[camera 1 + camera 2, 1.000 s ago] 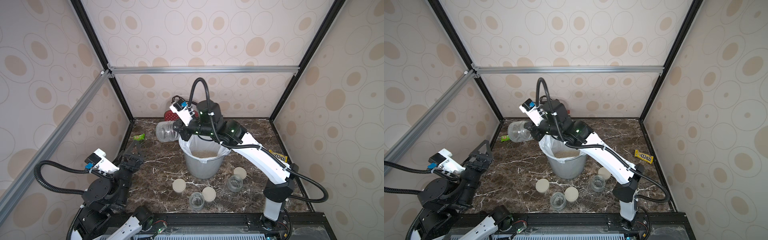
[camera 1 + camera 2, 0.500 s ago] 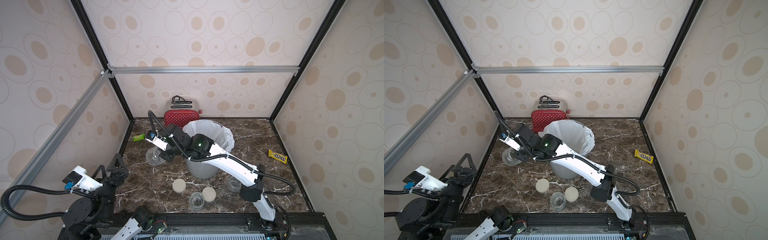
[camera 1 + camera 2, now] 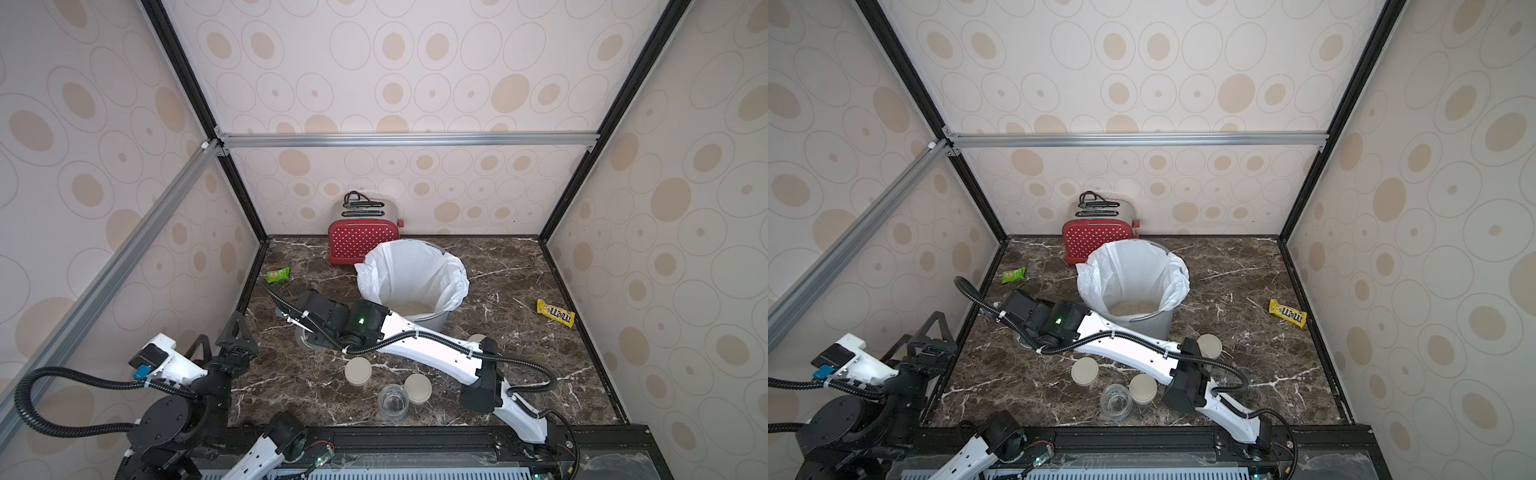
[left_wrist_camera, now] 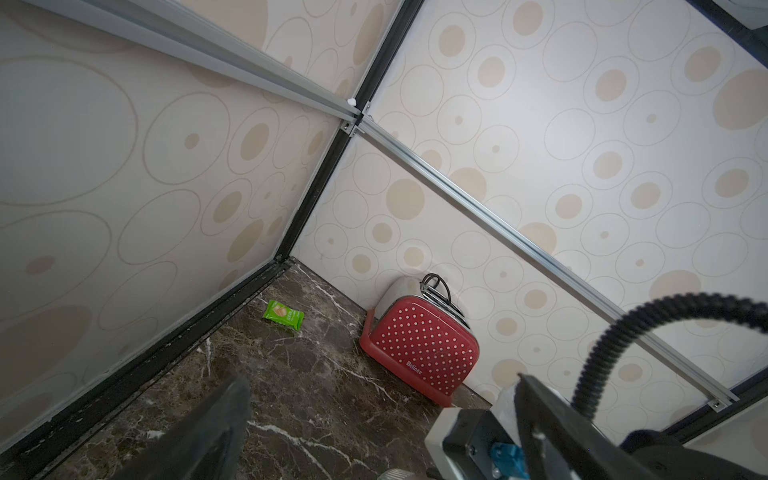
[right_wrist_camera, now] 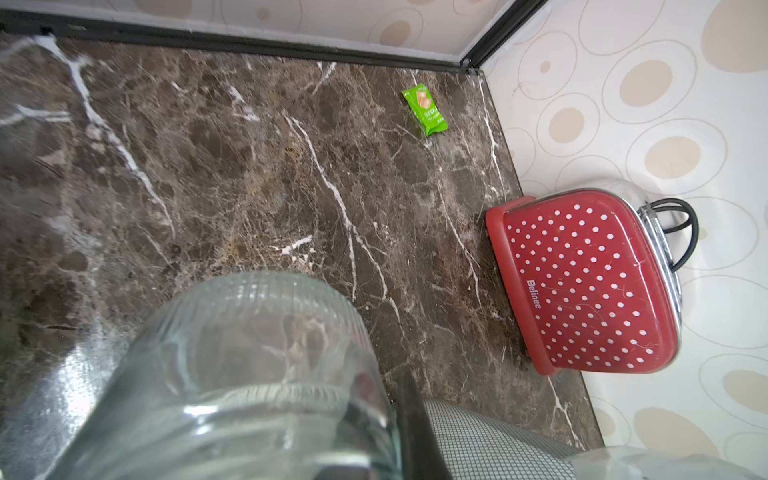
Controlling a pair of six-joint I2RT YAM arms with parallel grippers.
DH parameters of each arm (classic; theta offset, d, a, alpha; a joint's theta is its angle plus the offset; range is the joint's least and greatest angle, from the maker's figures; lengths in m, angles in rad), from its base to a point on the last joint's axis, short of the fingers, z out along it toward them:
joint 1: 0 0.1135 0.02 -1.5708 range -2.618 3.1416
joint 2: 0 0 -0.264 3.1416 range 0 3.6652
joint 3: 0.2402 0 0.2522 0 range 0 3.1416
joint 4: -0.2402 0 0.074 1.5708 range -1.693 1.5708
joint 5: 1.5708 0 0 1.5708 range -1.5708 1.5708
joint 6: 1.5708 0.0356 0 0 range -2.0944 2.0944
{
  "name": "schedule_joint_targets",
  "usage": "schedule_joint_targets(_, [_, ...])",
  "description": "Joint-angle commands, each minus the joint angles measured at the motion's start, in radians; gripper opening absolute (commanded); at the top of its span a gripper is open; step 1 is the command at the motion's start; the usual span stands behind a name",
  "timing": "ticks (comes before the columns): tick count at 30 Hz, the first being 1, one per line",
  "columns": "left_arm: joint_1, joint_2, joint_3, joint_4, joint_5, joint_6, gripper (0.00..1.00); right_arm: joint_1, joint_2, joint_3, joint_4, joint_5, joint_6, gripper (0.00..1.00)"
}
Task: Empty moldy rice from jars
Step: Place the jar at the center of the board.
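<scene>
I should continue to lower the jar with my right gripper, because the empty jar's base [image 5: 252, 300] points down toward clear marble [image 3: 335, 360] beside the bin. I will let go once the jar stands there.
My right gripper [image 3: 308, 332] is shut on an empty clear glass jar [image 5: 249, 353], low at the marble table left of the bin; one dark finger [image 5: 415, 424] presses its side. Whether the jar [image 3: 304, 340] rests on the table I cannot tell. The moldy rice [image 3: 409, 308] lies as a pale heap in the bottom of the grey bin with its white liner [image 3: 415, 266]. A second open, empty jar [image 3: 392, 402] stands near the front edge. My left gripper [image 3: 226, 338] hovers open at the left table edge, nothing between its fingers [image 4: 216, 415].
Three beige lids lie loose: lid [image 3: 358, 371], lid [image 3: 417, 388] and lid [image 3: 1209, 345] behind the right arm. A red dotted toaster [image 3: 363, 245] stands at the back wall, a green packet [image 3: 277, 274] at the left, a yellow candy bag [image 3: 555, 312] at the right.
My right arm swung the jar from over the bin's rim down to the table left of the bin. The left arm drew back toward the front left and stayed there, still open.
</scene>
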Motion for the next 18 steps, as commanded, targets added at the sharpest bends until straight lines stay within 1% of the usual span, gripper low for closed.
schedule_joint_targets(1, [0.006,-0.02,-0.001,-0.043,-0.02,-0.013,0.99,0.007,0.027,0.011,0.025,0.11,-0.029,0.0])
schedule_joint_targets(4, [0.005,-0.027,-0.004,-0.052,-0.018,-0.027,0.99,0.005,0.048,-0.01,0.036,0.139,-0.043,0.0])
schedule_joint_targets(18, [0.005,-0.031,-0.012,-0.068,-0.02,-0.04,0.99,-0.014,0.153,-0.039,0.02,0.153,-0.034,0.0])
